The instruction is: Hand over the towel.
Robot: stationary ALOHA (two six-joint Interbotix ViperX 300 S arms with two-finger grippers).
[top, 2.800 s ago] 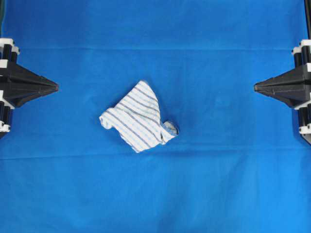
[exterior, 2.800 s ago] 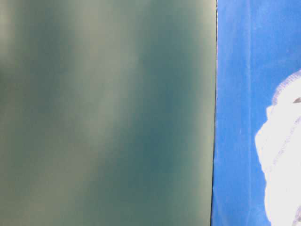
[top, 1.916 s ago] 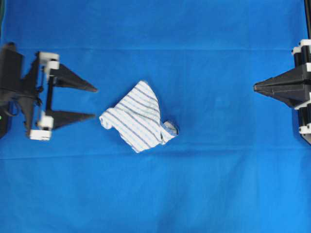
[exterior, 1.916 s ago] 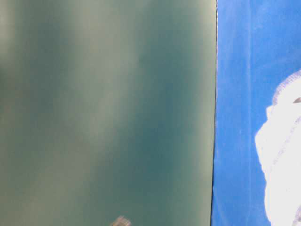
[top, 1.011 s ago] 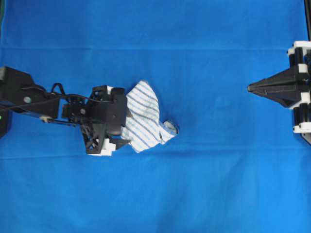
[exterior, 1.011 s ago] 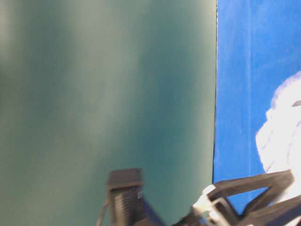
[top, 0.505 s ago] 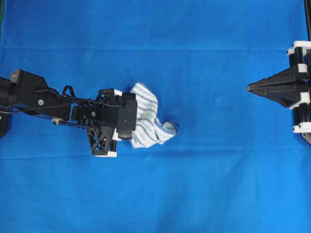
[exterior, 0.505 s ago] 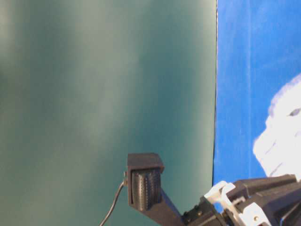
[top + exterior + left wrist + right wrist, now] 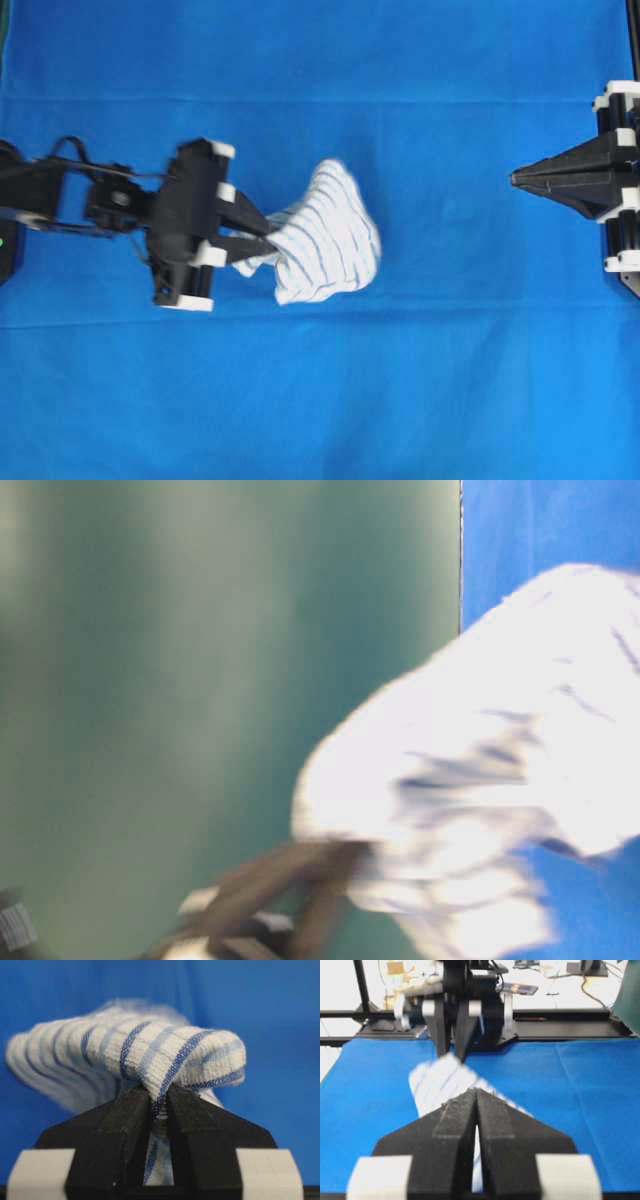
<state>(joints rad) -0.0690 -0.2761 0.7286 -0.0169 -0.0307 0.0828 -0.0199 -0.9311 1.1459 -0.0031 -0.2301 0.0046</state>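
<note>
My left gripper should lift the towel higher before my right gripper, which is shut and far from the towel, opens and takes hold of the towel's bunched edge.
The towel, white with thin blue stripes, hangs bunched and lifted over the blue tablecloth left of centre. My left gripper is shut on its left edge. In the left wrist view a fold of the towel is pinched between the two black fingers, gripper. The table-level view shows the towel blurred and large. My right gripper stays at the right edge, shut and holding nothing, well apart from the towel. In the right wrist view the right gripper points at the towel.
The blue tablecloth covers the whole table. A dark green wall fills the left of the table-level view. Behind the left arm, the right wrist view shows a black frame rail and lab clutter.
My left gripper has closed on the towel's left edge and raised it; the towel now hangs bunched and shifted a little to the right. The right gripper has not moved.
</note>
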